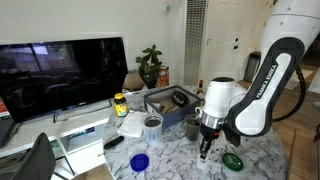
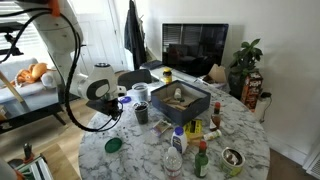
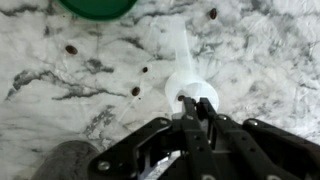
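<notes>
The gripper's closed fingers come together over the middle of the scoop's cup (image 3: pixel 190 94), so the robot should open them, lift clear and move across to straddle the cup's side rim.
My gripper (image 3: pixel 193 108) hangs low over the marble table (image 3: pixel 60 80). Its fingers are closed together on the rim of a small white plastic scoop (image 3: pixel 182 60), whose round cup is at the fingertips and whose handle points away. Several brown coffee beans (image 3: pixel 135 91) lie scattered on the marble around it. A green lid (image 3: pixel 97 6) lies just beyond. In both exterior views the gripper (image 1: pixel 207 150) (image 2: pixel 112 112) is near the table's edge, close to the green lid (image 1: pixel 232 160) (image 2: pixel 114 145). The scoop is in sight under the fingertips in the first exterior view.
A dark grey bin (image 1: pixel 170 100) (image 2: pixel 180 100) stands mid-table with a dark cup (image 1: pixel 152 124) (image 2: pixel 141 112) beside it. A blue round thing (image 1: pixel 139 162) lies near the edge. Bottles (image 2: pixel 200 160) and a tin (image 2: pixel 232 158) stand at one end. A TV (image 1: pixel 60 75) and plant (image 1: pixel 151 65) are behind.
</notes>
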Tool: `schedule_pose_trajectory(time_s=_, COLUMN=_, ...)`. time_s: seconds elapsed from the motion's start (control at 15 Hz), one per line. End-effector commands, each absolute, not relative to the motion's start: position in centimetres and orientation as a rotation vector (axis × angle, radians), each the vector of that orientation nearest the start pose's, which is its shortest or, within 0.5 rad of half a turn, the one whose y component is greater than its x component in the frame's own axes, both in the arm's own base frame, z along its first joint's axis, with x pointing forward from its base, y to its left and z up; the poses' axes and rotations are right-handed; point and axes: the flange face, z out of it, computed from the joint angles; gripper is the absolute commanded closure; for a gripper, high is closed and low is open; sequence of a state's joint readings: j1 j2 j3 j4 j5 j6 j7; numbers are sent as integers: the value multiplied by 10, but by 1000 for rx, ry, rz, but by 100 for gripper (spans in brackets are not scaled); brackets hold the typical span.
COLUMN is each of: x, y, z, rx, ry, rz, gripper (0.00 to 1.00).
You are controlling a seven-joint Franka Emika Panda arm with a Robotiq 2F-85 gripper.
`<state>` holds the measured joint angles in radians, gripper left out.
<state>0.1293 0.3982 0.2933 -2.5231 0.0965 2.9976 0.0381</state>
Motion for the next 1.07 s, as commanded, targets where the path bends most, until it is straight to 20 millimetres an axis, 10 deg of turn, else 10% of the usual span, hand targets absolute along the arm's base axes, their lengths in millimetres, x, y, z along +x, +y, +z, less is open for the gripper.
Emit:
schedule_pose_trajectory(time_s=0.0, x=420, y=192, z=140, rx=-2954, ry=-385, rz=-104, gripper=97)
schedule_pose_trajectory(time_s=1.0, x=423, y=189, z=143, rx=-2936, ry=-385, rz=-87, gripper=62)
